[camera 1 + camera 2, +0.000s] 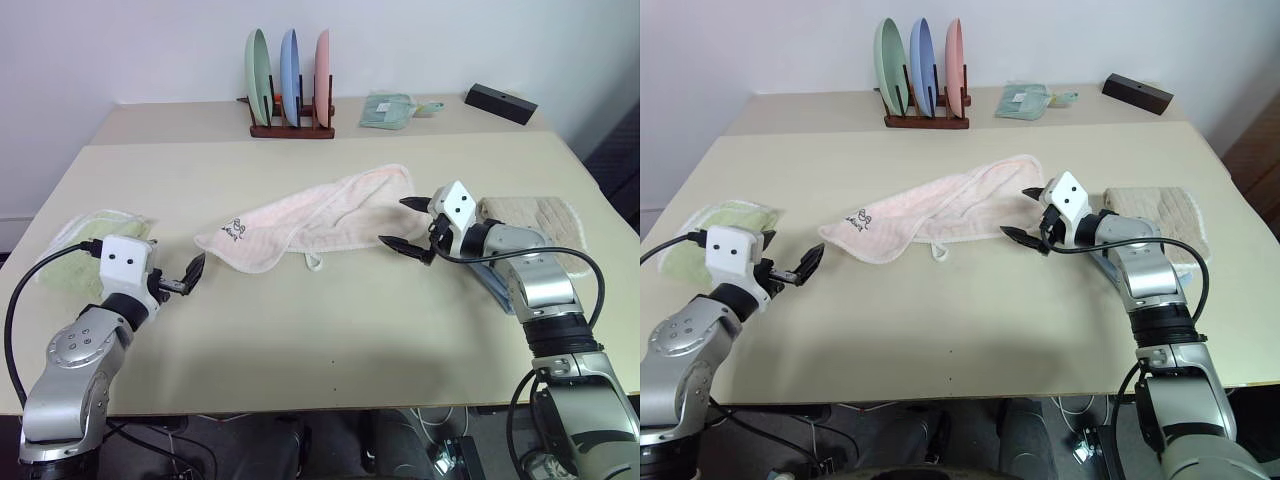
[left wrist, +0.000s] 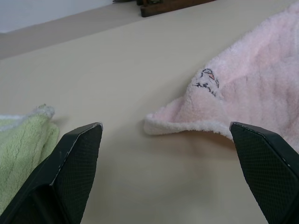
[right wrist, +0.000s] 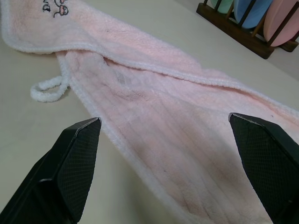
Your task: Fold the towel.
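Observation:
I expect the pale pink towel [image 1: 350,210] to straighten into a long doubled piece once I lift and stretch it, because it has a slanted loose fold [image 1: 302,226].
The pale pink towel [image 1: 310,225] lies crumpled and loosely doubled over in the middle of the table [image 1: 330,330]. A dark printed mark [image 1: 234,229] sits near its left corner and a small loop [image 1: 314,263] hangs off its near edge. My left gripper [image 1: 192,275] is open just left of the towel's left corner, its fingers apart from the cloth. In the left wrist view that corner [image 2: 187,119] lies ahead, between the fingers. My right gripper [image 1: 396,222] is open at the towel's right end, fingers spread over the cloth [image 3: 177,116], holding nothing.
A light green towel [image 1: 85,245] lies at the table's left edge by my left arm. A beige towel [image 1: 530,215] lies at the right, beside my right arm. At the back stand a plate rack [image 1: 290,95], a folded green cloth [image 1: 388,110] and a black box [image 1: 500,103].

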### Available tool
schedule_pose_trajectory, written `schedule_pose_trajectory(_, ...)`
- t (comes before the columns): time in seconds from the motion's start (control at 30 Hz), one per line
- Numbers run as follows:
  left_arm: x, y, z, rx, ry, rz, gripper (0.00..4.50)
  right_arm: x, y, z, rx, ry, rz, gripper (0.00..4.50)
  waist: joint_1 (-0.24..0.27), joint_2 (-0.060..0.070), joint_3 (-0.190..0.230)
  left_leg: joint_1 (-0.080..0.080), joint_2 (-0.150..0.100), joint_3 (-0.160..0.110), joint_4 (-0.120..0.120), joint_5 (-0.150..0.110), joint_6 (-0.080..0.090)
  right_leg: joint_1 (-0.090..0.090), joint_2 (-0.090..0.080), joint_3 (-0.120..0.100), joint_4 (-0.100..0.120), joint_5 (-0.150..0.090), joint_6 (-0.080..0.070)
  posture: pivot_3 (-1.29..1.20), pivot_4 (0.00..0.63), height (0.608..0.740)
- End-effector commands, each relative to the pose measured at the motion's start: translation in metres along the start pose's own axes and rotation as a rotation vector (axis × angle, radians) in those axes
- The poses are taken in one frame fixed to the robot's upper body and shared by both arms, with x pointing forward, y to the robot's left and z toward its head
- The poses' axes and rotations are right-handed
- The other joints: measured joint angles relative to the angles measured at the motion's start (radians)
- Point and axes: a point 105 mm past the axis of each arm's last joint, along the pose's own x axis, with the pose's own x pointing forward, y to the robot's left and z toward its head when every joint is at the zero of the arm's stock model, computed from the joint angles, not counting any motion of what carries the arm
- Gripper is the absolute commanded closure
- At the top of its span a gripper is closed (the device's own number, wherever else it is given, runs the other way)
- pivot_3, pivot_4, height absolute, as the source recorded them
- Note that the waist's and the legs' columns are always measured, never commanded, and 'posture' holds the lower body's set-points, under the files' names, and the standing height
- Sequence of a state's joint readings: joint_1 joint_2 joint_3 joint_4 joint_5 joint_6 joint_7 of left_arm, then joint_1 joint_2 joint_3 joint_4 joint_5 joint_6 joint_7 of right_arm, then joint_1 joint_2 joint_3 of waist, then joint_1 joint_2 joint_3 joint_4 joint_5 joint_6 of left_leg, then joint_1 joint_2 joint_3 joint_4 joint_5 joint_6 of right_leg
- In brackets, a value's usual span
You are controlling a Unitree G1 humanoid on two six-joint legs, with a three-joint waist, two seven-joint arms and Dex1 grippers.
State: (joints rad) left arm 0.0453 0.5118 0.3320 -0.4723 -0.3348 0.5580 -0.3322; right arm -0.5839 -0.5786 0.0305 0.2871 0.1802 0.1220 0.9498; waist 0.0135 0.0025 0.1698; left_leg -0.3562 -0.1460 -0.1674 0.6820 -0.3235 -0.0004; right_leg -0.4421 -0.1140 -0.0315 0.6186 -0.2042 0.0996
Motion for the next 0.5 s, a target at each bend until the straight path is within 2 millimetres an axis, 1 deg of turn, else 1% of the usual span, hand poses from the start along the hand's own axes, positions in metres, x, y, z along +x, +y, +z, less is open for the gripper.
schedule_pose_trajectory(0.03, -0.0022, 0.0033, 0.0137, 0.033, -0.047, 0.015, 0.03, -0.0008, -0.0028, 0.0165, -0.034, -0.062, -0.01, 0.0, 0.0, 0.0, 0.0, 0.0, 0.0, 0.0, 0.0, 0.0, 0.0, 0.0, 0.0, 0.0, 0.0, 0.0, 0.0, 0.0, 0.15, 0.735)
schedule_pose_trajectory(0.3, 0.0003, 0.0031, 0.0146, 0.037, -0.044, 0.007, 0.03, -0.0012, -0.0032, 0.0157, -0.034, -0.062, -0.014, 0.0, 0.0, 0.0, 0.0, 0.0, 0.0, 0.0, 0.0, 0.0, 0.0, 0.0, 0.0, 0.0, 0.0, 0.0, 0.0, 0.0, 0.15, 0.735)
schedule_pose_trajectory(0.5, 0.0029, -0.0005, 0.0152, 0.042, -0.048, -0.01, 0.03, -0.0034, 0.0021, 0.0122, -0.037, -0.049, 0.0, 0.0, 0.0, 0.0, 0.0, 0.0, 0.0, 0.0, 0.0, 0.0, 0.0, 0.0, 0.0, 0.0, 0.0, 0.0, 0.0, 0.0, 0.15, 0.735)
